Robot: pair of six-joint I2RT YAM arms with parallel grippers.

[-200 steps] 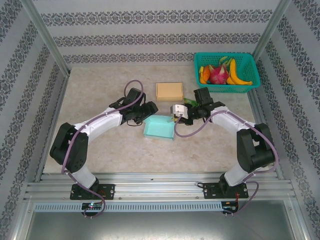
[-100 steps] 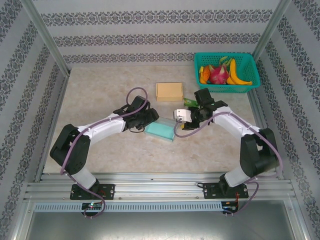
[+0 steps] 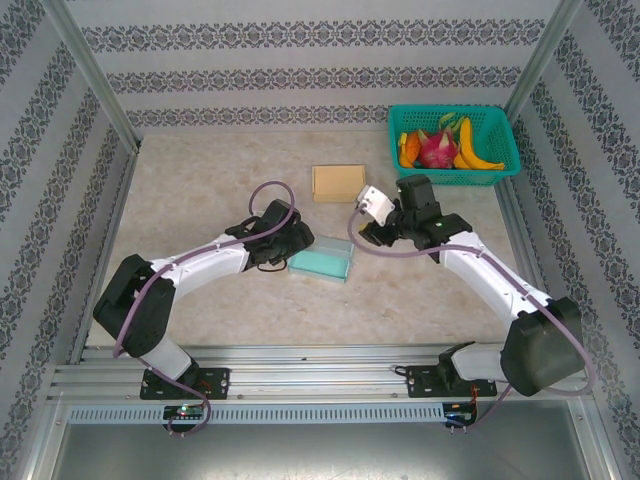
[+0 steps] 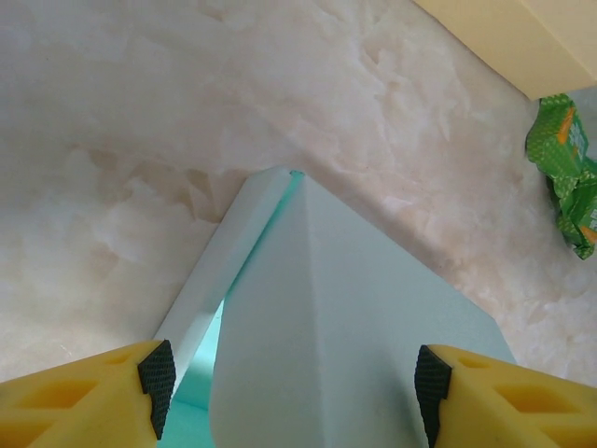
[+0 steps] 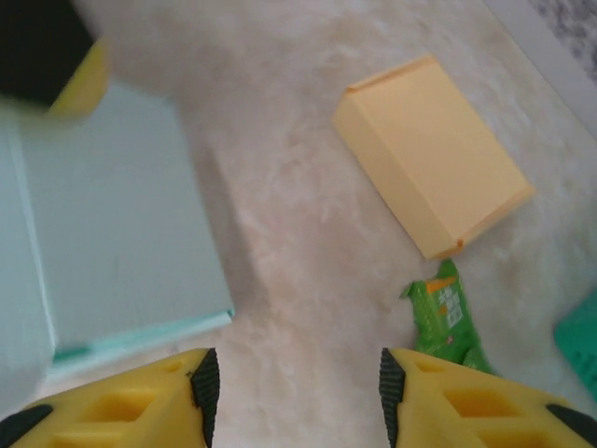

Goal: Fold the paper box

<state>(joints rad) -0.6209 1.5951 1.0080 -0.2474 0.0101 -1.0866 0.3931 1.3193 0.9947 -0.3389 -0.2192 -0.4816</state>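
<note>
The lid slants above the box's side with a teal gap showing, so next my left gripper presses the lid's edge down while my right gripper steadies the box's far end.
The teal paper box lies at mid-table with its lid flap still partly raised and the teal inside showing. My left gripper is at the box's left end. In the left wrist view the pale lid fills the space between the open fingers of that gripper, and neither pad pinches it. A slit of the teal inside shows under the lid's left edge. My right gripper hangs open just right of the box. In the right wrist view this gripper has only bare table between its fingers, with the box at its left.
A closed tan box lies behind the teal one. A green snack packet lies on the table to the right. A teal basket of fruit stands at the back right. Metal rails and patterned walls bound the table.
The right gripper opened, let go at the box's right side and drew back up and to the right. The left gripper moved down and slightly to the front. The box went from wide open to lid partway over.
</note>
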